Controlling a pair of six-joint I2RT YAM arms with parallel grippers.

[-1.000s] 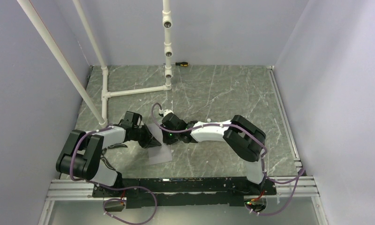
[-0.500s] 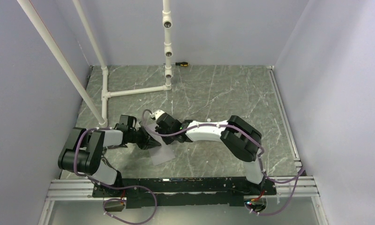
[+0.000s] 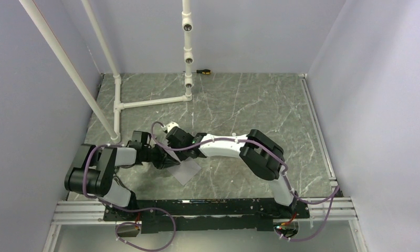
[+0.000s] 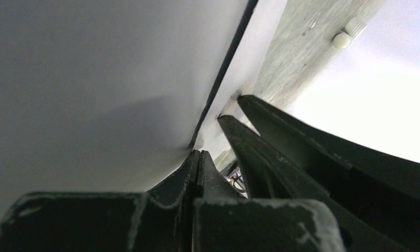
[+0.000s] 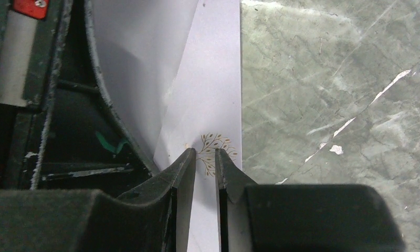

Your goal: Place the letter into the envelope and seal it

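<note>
My left gripper should go outward and press the flap's far end [image 4: 247,16], because a dark gap [image 4: 223,73] separates the flap's edge from the envelope beyond my left gripper's fingers.
The light grey envelope [image 3: 185,171] lies flat on the marble table, between the two arms. In the right wrist view its flap [image 5: 218,105] [image 5: 139,68] carries a small gold leaf print. My left gripper [image 3: 162,157] is shut, and in the left wrist view [image 4: 199,152] the grey flap [image 4: 92,79] runs down into its tips. Over the leaf print, my right gripper [image 5: 206,152] hovers with its jaws a narrow gap apart and nothing between them; from above it [image 3: 169,154] sits close beside the left one. The letter is out of view.
A white pipe frame [image 3: 150,101] stands at the back left with slanted poles [image 3: 71,71] rising from it. A screwdriver [image 3: 202,71] lies against the back wall. Grey walls close in three sides; a metal rail [image 3: 208,210] runs along the near edge.
The right arm has swung left toward the left gripper and its jaws have parted slightly. The envelope has turned and shifted a little. The left gripper stays shut.
</note>
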